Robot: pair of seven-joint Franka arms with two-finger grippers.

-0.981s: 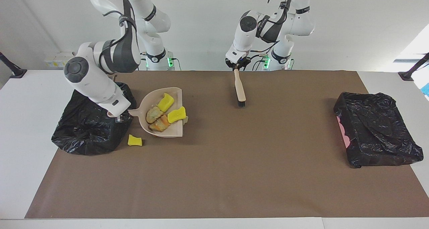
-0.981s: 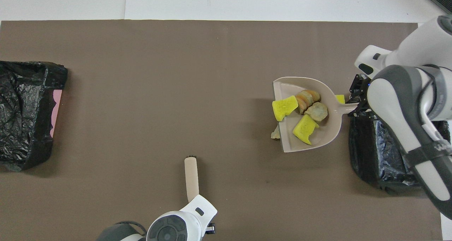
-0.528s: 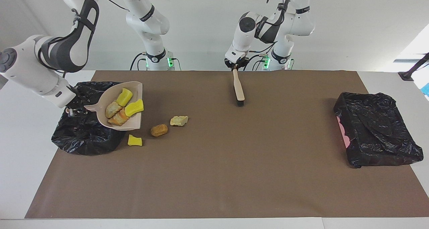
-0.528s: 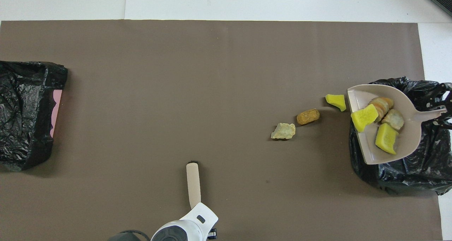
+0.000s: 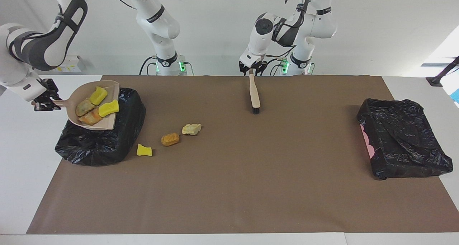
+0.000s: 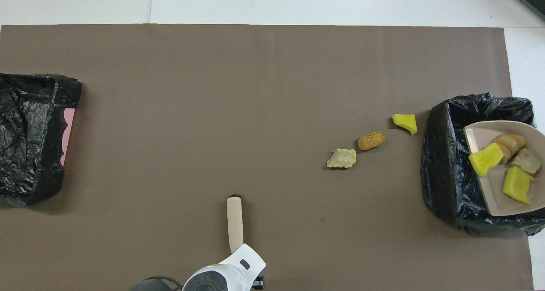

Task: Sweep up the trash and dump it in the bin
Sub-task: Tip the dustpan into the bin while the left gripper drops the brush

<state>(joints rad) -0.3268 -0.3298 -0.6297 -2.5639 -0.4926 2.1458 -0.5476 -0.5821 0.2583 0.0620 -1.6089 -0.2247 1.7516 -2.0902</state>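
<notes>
My right gripper should empty the dustpan, put it down mid-mat for my left gripper and take the brush [image 6: 235, 222], as the yellow sponge scrap [image 6: 406, 122] is close beside the bin.
My right gripper [image 5: 45, 102] is shut on the handle of the beige dustpan [image 5: 107, 125], holding it in the air over the black-bagged bin [image 5: 96, 144] at the right arm's end. In the pan lie two yellow sponge pieces [image 5: 109, 108] and two bread chunks [image 5: 84, 107]; the pan shows in the overhead view [image 6: 494, 193]. On the mat beside the bin lie a yellow sponge scrap [image 5: 144, 150], an orange-brown chunk [image 5: 170, 139] and a pale chunk [image 5: 191, 129]. My left gripper [image 5: 252, 71] is letting go of the brush [image 5: 255, 94], whose bristles rest on the mat.
A second black-bagged bin with a pink edge [image 5: 401, 137] stands at the left arm's end of the brown mat; it also shows in the overhead view [image 6: 30, 137]. White table borders the mat.
My right arm carried the loaded dustpan through the air from above the mat to over the bin. Two chunks stayed on the mat where the pan had been. The left arm barely moved.
</notes>
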